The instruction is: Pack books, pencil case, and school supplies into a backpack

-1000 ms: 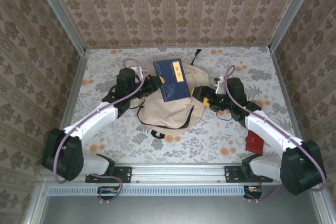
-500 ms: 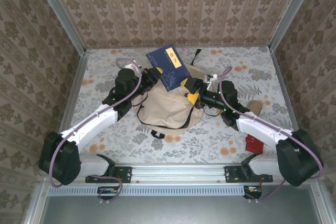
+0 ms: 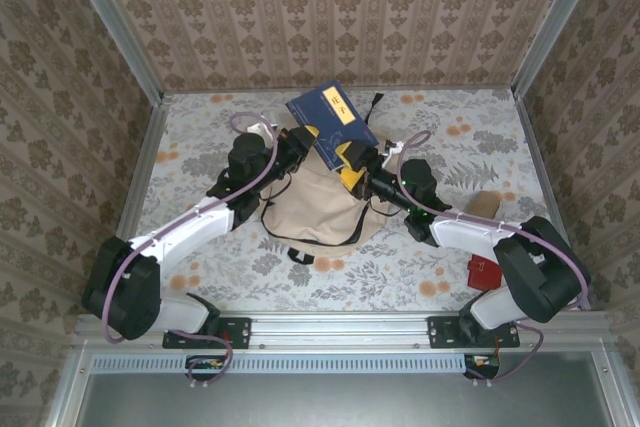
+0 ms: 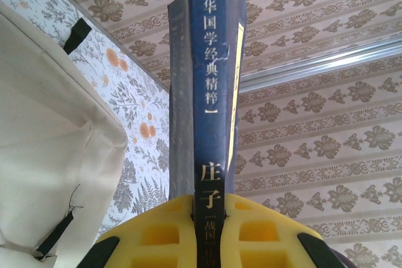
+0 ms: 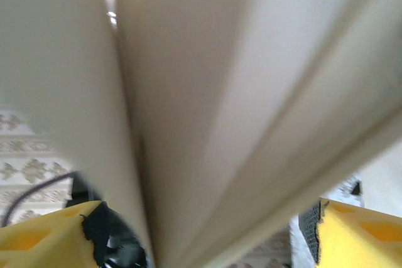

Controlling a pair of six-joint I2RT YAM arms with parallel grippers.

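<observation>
My left gripper should pass the book to my right gripper and pull the flap up [image 3: 343,215], because the backpack's flap lies across its opening [image 3: 330,243].
A dark navy-blue book [image 3: 333,123] with a yellow label is held up, tilted, above the beige backpack [image 3: 312,215] in the middle of the table. My left gripper [image 3: 304,143] is shut on the lower part of its spine [image 4: 213,92], the yellow fingers [image 4: 157,230] pressing it from both sides. My right gripper [image 3: 351,163] stands at the book's lower right edge. Its yellow fingers [image 5: 44,236] are wide apart, and the blurred pale page edges [image 5: 188,92] lie between them with a gap on the right side. The backpack's pale fabric [image 4: 44,123] lies to the left below the book.
A small flat red square thing [image 3: 485,272] lies at the right front beside my right arm. A small tan object [image 3: 487,203] lies right of the backpack. Metal rails and patterned walls close the table in on three sides.
The book has risen, tilted and shifted toward the back wall. My right arm has swung left to the book, and its fingers now straddle the page edge.
</observation>
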